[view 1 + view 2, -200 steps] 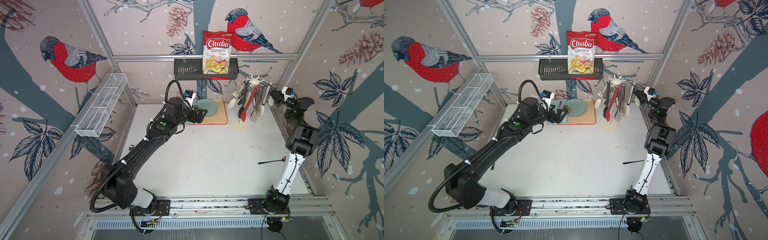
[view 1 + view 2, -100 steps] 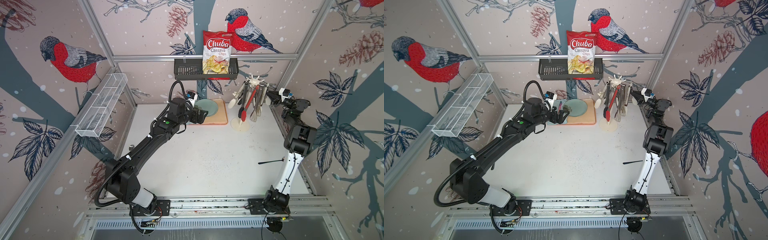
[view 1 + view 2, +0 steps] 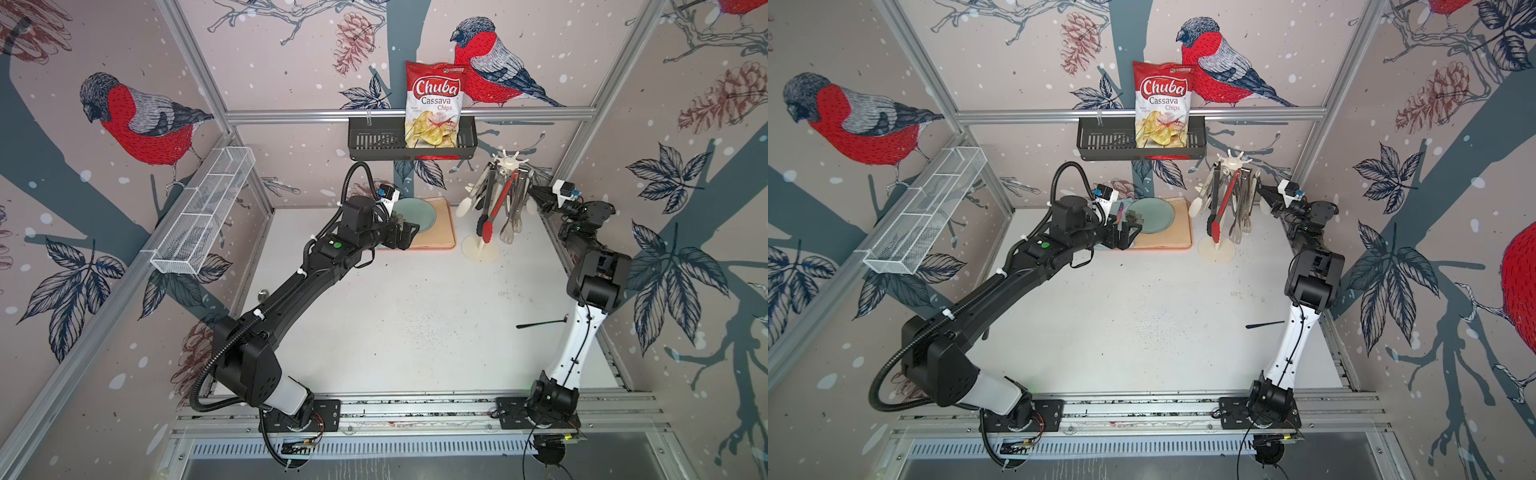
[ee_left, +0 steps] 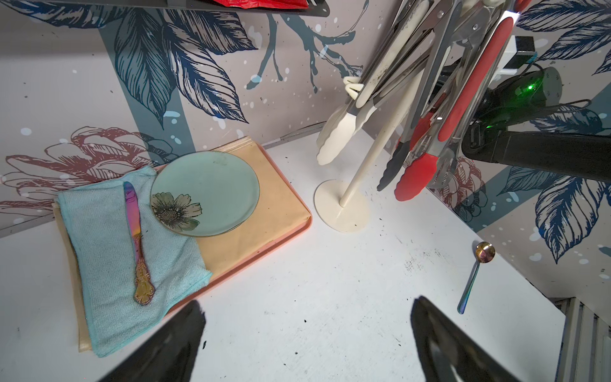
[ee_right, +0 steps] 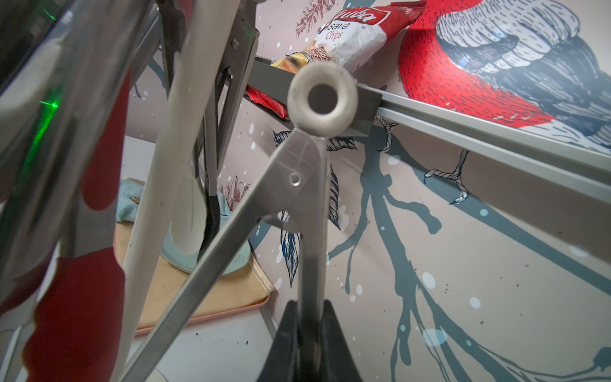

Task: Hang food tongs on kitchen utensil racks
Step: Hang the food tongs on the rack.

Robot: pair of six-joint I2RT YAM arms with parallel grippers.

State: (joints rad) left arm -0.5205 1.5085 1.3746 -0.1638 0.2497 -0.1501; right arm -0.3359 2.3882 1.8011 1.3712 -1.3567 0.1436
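The steel tongs' white loop end sits under the rack's hooks, so next my right gripper lifts the tongs, then brings the loop onto a hook first.
The kitchen utensil rack is a cream stand at the back right, its round base on the table, seen in both top views and as the rack. Several food tongs hang from it, among them the red-tipped tongs and the white-tipped tongs. My right gripper is shut on one arm of steel tongs with a white loop end, held close beside the rack's pole. My left gripper stands open and empty above the table near the tray.
A pink tray carries a green plate, a blue cloth and a butter knife. A small spoon lies by the right wall. A black basket with a chips bag and a white mesh basket hang on the walls.
My right gripper has edged toward the rack with the steel tongs in it. The left arm has shifted a little, its gripper staying open.
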